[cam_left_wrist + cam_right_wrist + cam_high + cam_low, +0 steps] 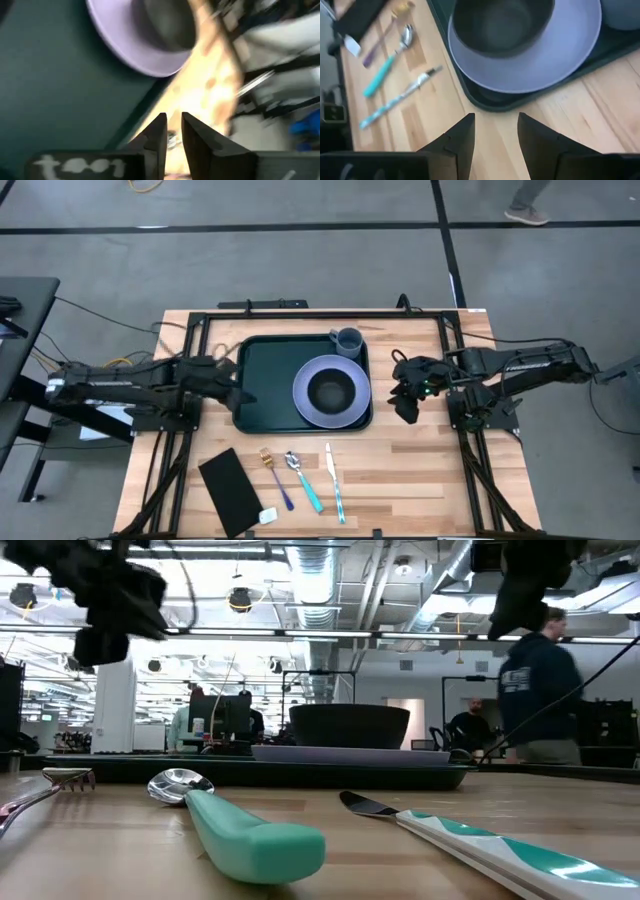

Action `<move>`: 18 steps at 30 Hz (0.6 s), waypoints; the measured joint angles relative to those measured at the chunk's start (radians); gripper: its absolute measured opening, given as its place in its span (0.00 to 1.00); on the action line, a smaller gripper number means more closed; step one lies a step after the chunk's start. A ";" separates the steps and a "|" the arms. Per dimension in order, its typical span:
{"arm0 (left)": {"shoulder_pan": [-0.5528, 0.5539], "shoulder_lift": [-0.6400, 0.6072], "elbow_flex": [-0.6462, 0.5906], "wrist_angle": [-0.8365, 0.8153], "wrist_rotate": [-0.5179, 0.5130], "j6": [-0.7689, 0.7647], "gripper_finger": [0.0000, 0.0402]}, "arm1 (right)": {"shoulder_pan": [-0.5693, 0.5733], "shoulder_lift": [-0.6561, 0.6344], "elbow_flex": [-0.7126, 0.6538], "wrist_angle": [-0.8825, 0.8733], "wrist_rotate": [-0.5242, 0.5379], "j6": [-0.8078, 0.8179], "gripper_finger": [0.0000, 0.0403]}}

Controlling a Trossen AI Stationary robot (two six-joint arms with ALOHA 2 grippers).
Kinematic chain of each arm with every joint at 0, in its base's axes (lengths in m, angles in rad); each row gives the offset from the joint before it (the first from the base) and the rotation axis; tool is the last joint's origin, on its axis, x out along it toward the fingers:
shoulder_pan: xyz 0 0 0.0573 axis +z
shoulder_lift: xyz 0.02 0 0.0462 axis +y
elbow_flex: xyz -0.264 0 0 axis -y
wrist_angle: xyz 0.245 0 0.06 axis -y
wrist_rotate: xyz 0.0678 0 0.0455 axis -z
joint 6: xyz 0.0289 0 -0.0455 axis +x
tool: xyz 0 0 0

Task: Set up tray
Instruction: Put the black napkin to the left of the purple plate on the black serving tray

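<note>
The black napkin's far end [219, 462] is clear of the fork, so the robot's left gripper keeps heading toward that end until its fingers close on it.
The dark green tray [270, 380] lies in the middle of the table. On its right half stands the lavender plate [305, 405] with a dark bowl [332, 392] in it. A grey-blue cup [347, 340] stands in the tray's far right corner. My left gripper [240, 392] hangs above the tray's left rim, raised well off the table as the low view [110, 600] shows, with a narrow gap between its fingers [173, 132]. My right gripper [405, 402] hovers open over bare wood to the right of the tray [495, 130].
Near the table's near edge lie a black napkin [232, 488], a gold-headed fork [275, 473], a teal-handled spoon [303, 480] and a knife [335, 480]. A small white piece [268, 516] lies by the napkin. A person [540, 680] stands in the room behind the table.
</note>
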 joint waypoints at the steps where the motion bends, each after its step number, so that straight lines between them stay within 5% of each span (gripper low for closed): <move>1: -0.003 0.052 0.031 -0.032 0.000 0.034 0.13 | 0.000 0.000 0.000 -0.013 0.000 -0.012 0.34; 10: -0.011 0.442 0.214 -0.381 0.234 0.193 0.32 | 0.001 0.000 0.000 -0.109 0.000 -0.080 0.34; 18: -0.099 0.529 0.293 -0.486 0.301 0.166 0.34 | 0.000 0.000 0.000 -0.147 0.003 -0.141 0.34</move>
